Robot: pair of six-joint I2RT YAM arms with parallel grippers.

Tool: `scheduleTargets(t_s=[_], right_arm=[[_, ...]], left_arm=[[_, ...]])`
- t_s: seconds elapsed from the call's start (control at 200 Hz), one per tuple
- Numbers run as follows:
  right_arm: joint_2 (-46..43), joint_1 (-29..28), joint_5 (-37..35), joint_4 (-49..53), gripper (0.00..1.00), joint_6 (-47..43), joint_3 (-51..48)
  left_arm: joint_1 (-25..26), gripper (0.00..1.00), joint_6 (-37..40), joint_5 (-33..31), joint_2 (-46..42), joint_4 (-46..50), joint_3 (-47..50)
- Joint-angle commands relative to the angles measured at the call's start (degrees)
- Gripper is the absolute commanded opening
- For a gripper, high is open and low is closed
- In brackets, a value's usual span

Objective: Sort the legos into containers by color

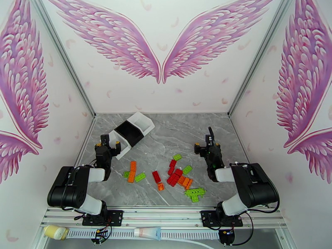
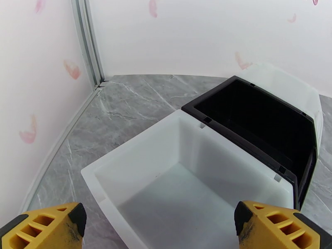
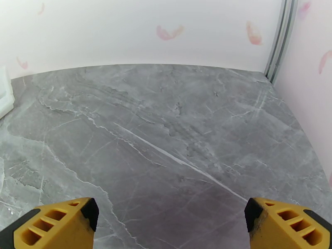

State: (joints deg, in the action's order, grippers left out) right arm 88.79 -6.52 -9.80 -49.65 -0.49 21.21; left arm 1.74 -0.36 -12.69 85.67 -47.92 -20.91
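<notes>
The containers' row is slanted and far from the robot's right gripper, so next the left gripper takes hold of the black tray's rim and pulls the row square to the middle.
The legos lie scattered on the near middle of the grey table: an orange pair (image 1: pixel 132 171), green plates (image 1: pixel 140 176) (image 1: pixel 194 192), a red cluster (image 1: pixel 174 175), small orange ones (image 1: pixel 185 181). The containers (image 1: pixel 129 133) stand at the back left in a slanted row, and I see nothing in them. In the left wrist view the near white tray (image 2: pixel 133 150) is just ahead, then the black tray (image 2: pixel 232 137) and the far white one (image 2: pixel 290 86). My left gripper (image 1: pixel 108 142) (image 2: pixel 159 220) is open beside the near white tray. My right gripper (image 1: pixel 207 144) (image 3: pixel 170 216) is open over bare table.
Pink-winged walls close in the table on three sides, with metal corner posts (image 1: pixel 62 54) at the back. A white tube (image 1: pixel 147 233) and a yellowish capped item (image 1: pixel 56 232) lie on the near rail below the arm bases. A white tray edge (image 3: pixel 4 92) shows at the far left.
</notes>
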Motion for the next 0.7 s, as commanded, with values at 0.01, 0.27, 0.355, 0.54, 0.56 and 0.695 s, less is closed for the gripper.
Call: scheduleTargets(t_s=[0.01,0.27,0.355,0.54,0.56,0.695], right_arm=[[-3.4,0.3,1.2,6.4,0.99,-0.2,3.8],[-11.5,-0.2,5.6,21.5,0.99,-1.2,10.4],[-13.1,-1.5,7.7,25.5,0.99,-1.8,13.2],[-14.6,-7.3,11.0,30.3,0.99,-2.7,18.0],[-14.6,-8.1,11.3,30.7,0.99,-2.6,18.5],[-13.7,-14.0,12.4,32.7,0.99,-2.5,22.0]], left_arm=[[1.2,0.99,0.9,-3.7,-7.3,6.2,-2.0],[3.1,0.99,-6.9,-8.7,-21.6,23.6,-5.1],[4.6,0.99,-14.3,-13.3,-23.8,32.3,-8.4],[8.9,0.99,-25.1,-20.3,-22.9,49.0,-17.5],[9.4,0.99,-26.0,-20.9,-22.5,50.3,-18.4],[11.9,0.99,-35.6,-22.8,-17.9,56.8,-24.0]])
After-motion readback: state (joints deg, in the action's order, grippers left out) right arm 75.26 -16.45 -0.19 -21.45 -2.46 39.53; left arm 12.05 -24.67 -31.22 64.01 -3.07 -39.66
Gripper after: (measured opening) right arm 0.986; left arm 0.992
